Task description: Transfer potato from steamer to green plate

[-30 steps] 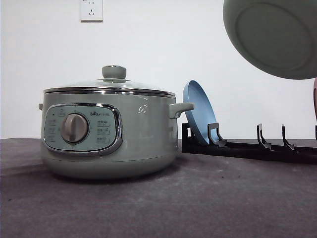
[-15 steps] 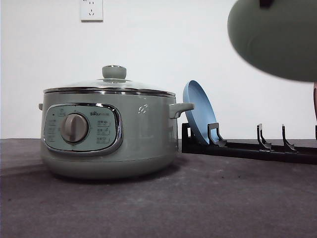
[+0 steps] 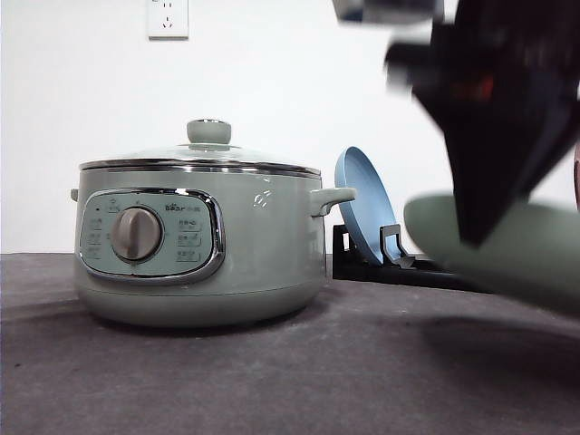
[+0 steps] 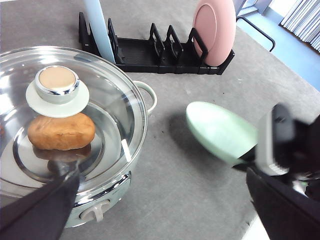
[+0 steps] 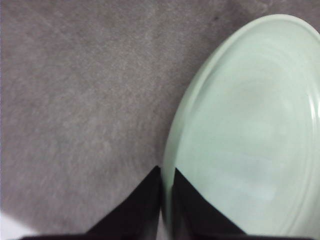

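Observation:
A smooth metal rim (image 3: 199, 166) goes around the top of the steamer. The glass lid (image 3: 163, 154) will come off free and in one piece when I lift its knob.
The pale green steamer (image 3: 199, 245) stands on the table's left half with its glass lid (image 4: 107, 107) on. Through the lid I see the orange-brown potato (image 4: 61, 131) lying inside, under the lid knob (image 4: 56, 85). My left gripper (image 4: 160, 175) hovers in front and to the right of the steamer, open and with nothing in it. My right gripper (image 5: 167, 175) is shut on the rim of the green plate (image 5: 250, 145). That green plate (image 3: 507, 249) hangs tilted low over the table to the right of the steamer, with the blurred right gripper (image 3: 489, 118) above it.
A black dish rack (image 4: 155, 50) stands behind the steamer at the back right. It holds an upright blue plate (image 3: 362, 204) and a pink plate (image 4: 215, 30). The dark grey table (image 3: 299, 372) lies open in front. A white wall stands behind.
The right gripper has come down with the green plate from the upper right. The plate is still clearly tilted, low over the table. The steamer has not moved.

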